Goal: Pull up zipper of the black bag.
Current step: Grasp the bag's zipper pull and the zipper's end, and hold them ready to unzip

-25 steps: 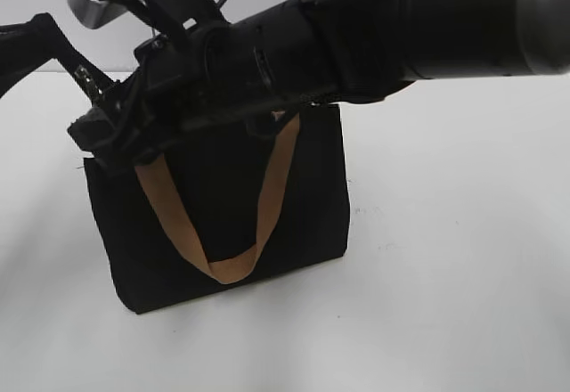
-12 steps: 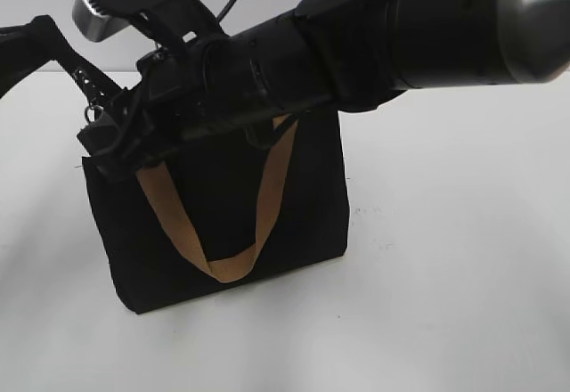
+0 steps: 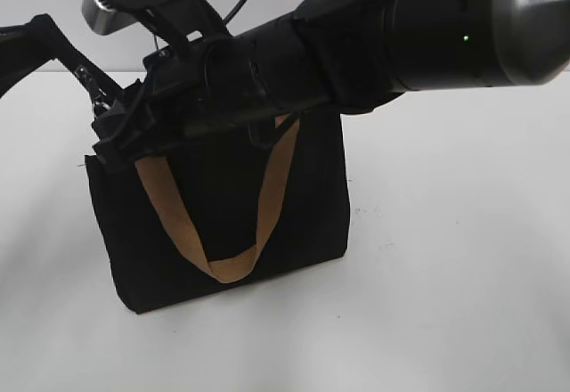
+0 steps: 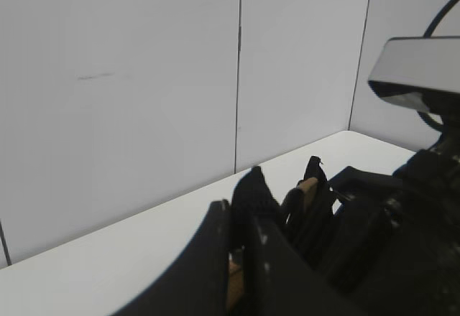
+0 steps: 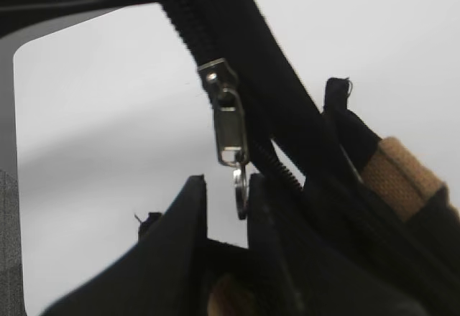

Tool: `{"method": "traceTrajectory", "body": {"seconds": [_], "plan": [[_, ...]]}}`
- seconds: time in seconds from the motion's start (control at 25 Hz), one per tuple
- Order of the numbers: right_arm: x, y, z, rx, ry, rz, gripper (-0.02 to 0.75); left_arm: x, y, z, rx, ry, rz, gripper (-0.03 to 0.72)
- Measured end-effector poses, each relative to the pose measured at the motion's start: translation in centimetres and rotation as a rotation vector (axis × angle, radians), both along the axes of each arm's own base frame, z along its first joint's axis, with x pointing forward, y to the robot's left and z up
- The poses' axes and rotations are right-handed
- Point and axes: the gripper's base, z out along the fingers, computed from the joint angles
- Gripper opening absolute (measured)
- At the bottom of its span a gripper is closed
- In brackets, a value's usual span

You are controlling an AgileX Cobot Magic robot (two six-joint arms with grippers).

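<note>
I expect the silver slider (image 5: pixel 218 77) to slide along and close the zipper's edges when I pull the ring, because the zipper's edges spread apart (image 5: pixel 277 166) below the silver slider.
The black bag (image 3: pixel 223 223) stands upright on the white table with a tan handle (image 3: pixel 267 196) hanging down its front. My left gripper (image 3: pixel 78 64) is shut on the black end of the zipper tape at the bag's top left corner, as the left wrist view (image 4: pixel 241 212) also shows. The zipper tape (image 5: pixel 215 21) runs slanting up, with the silver slider (image 5: pixel 224 118) on it and its ring pull (image 5: pixel 241 187) hanging down. My right gripper (image 5: pixel 223 190) is open, with the ring between its fingertips, close to the right finger. In the exterior view the right gripper (image 3: pixel 111 138) sits just below the slider (image 3: pixel 98 102).
The right arm (image 3: pixel 374 36) reaches across over the bag's top from the right, hiding the top edge. The white table (image 3: pixel 445 276) lies bare to the right of and in front of the bag. A grey panelled wall (image 4: pixel 144 79) stands behind.
The right arm and its camera have moved slightly down and to the right. The ring now hangs between the right gripper's fingertips. The left gripper keeps its hold.
</note>
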Motion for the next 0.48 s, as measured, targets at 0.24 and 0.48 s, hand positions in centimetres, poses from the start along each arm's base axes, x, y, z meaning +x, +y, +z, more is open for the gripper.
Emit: {"method": "traceTrajectory", "body": {"seconds": [0.24, 0.48], "plan": [[0.0, 0.0, 0.0, 0.016, 0.032, -0.023, 0.003, 0.0, 0.0, 0.0, -0.001, 0.000, 0.001, 0.011], [-0.4, -0.2, 1.2, 0.049, 0.044, -0.022, -0.001, 0.0, 0.0, 0.0, 0.000, 0.001, 0.002, 0.011]]}}
